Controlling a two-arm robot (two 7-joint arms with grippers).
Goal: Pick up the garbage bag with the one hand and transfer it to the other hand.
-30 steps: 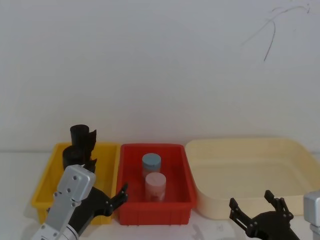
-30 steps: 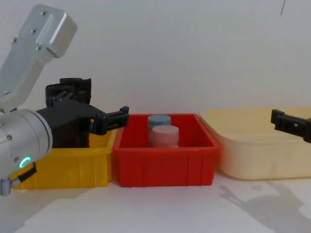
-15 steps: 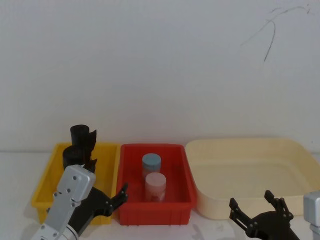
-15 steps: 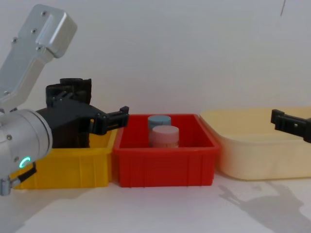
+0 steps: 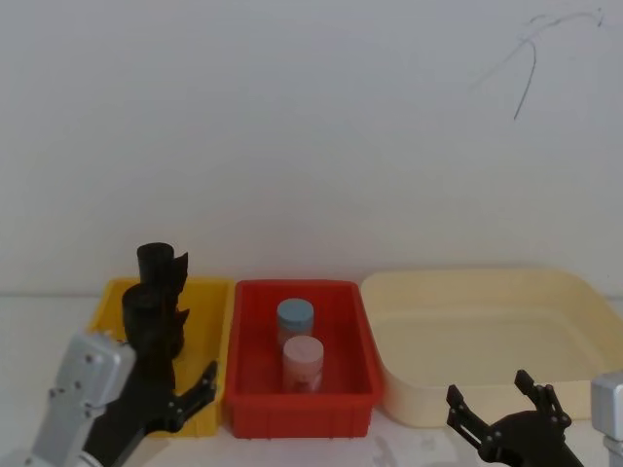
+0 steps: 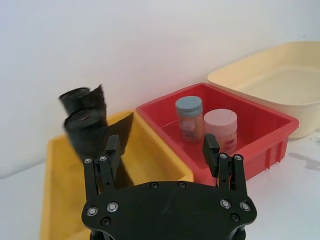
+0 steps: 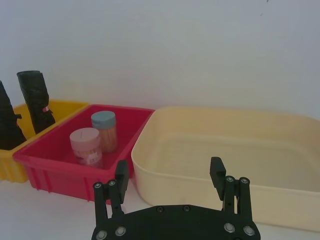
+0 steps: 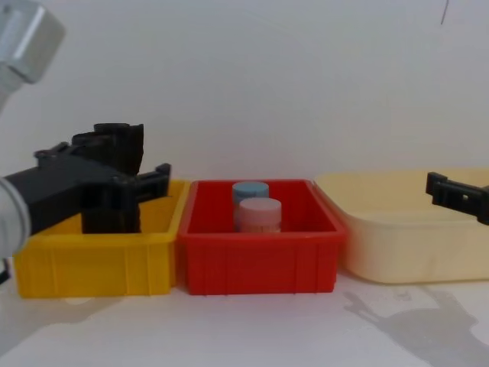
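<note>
The nearer roll [image 6: 90,139] is standing straight with a round top [image 6: 84,119], so it will keep stiff and wound in spite of its loose flap when the robot lifts it.
Two look-alike black crinkled garbage bag rolls stand upright in the yellow bin [image 5: 216,292]: a rear roll [image 5: 161,266] and a nearer roll [image 5: 145,326]. Seen from the left wrist, the nearer roll [image 6: 87,132] stands ahead of the rear one [image 6: 84,100]. My left gripper [image 5: 190,389] hovers open at the bin's front edge, just short of the nearer roll and touching nothing; in the chest view the left gripper [image 8: 114,172] overlaps the rolls [image 8: 118,141]. My right gripper [image 5: 506,413] waits open and empty in front of the cream tub.
A red bin [image 5: 302,416] beside the yellow one holds a blue-lidded jar [image 5: 295,316] and a pink-lidded jar [image 5: 303,358]. A large cream tub [image 5: 487,292] sits to the right. A white wall rises close behind the bins.
My left arm has drawn back and to the left, moving its gripper from the red bin's left corner to the front of the yellow bin. The right gripper has stayed still.
</note>
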